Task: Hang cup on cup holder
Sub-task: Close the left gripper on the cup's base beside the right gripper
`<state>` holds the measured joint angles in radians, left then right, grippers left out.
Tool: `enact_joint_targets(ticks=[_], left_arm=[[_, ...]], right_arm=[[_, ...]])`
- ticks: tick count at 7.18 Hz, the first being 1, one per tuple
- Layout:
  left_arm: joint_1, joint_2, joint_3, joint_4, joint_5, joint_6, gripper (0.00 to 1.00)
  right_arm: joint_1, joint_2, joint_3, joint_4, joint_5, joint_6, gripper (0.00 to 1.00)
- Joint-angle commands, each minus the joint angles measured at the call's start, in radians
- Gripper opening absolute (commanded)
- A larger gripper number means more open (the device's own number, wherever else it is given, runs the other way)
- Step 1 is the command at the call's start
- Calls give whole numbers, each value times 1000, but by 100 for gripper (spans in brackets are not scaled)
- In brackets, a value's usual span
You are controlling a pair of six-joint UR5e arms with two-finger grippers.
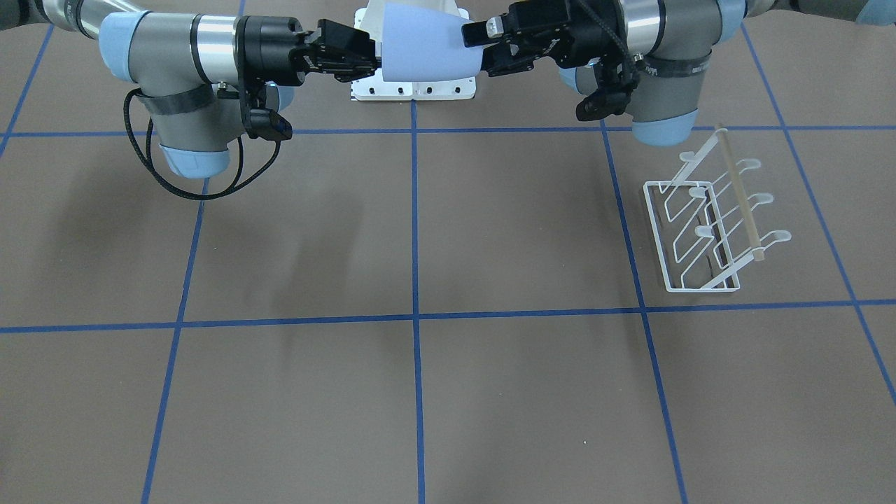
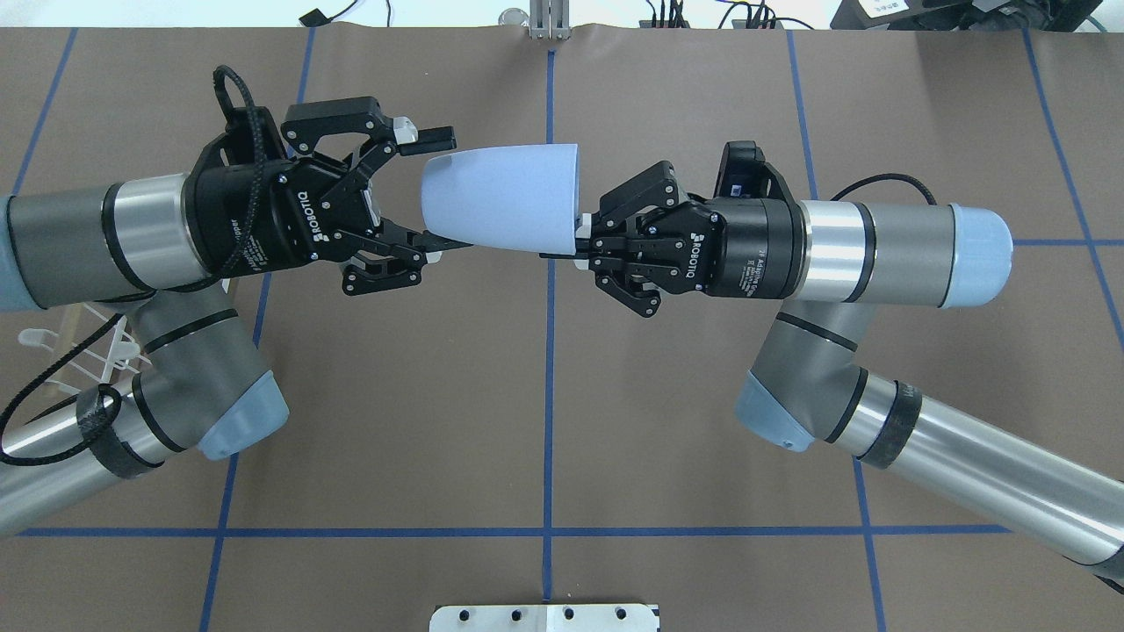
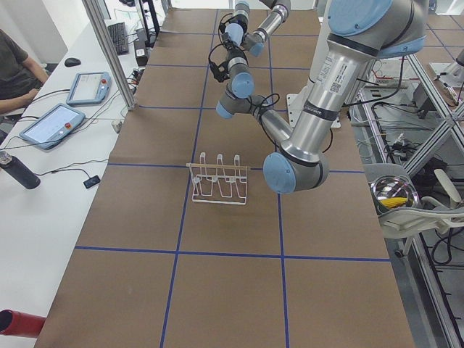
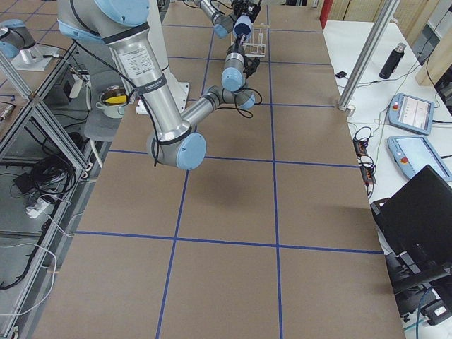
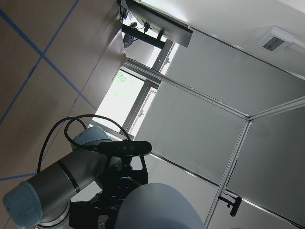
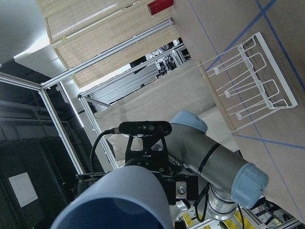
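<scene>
The light-blue cup will hang at a tilt when I lower it over a peg, because the white wire cup holder's pegs stick out at a slant.
The light-blue cup lies on its side in the air above the table, between the two arms. My right gripper is shut on the rim of its wide end. My left gripper is open, its two fingers on either side of the cup's narrow closed end; the upper finger stands clear of it. In the front view the cup hangs between the right gripper and the left gripper. The white wire cup holder stands on the table under my left arm, and is mostly hidden in the overhead view.
A white mounting plate sits at the robot's base. Blue tape lines cross the brown table. In the exterior left view, tablets and a person are at a side desk, and a steel bowl sits beside the robot.
</scene>
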<state>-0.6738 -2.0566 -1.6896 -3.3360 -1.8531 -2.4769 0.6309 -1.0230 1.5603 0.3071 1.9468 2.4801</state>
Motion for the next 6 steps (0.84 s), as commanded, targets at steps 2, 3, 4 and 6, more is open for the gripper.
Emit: enact_joint_targets(ticks=[2,3,4,6], left_arm=[[5,3,-1,0,0,-5,0],[3,3,-2,-2,0,-32,0],[3,4,-22,4,0,-33,0],[-21,25,-7,21,32,28,0]], right_arm=[[4,-12,-2,0,-16,14,100],[21,-15,0,1,-8,16,100],[41,-41,15,1,-3,14,100],[139,-96,17,1,68,-54,100]])
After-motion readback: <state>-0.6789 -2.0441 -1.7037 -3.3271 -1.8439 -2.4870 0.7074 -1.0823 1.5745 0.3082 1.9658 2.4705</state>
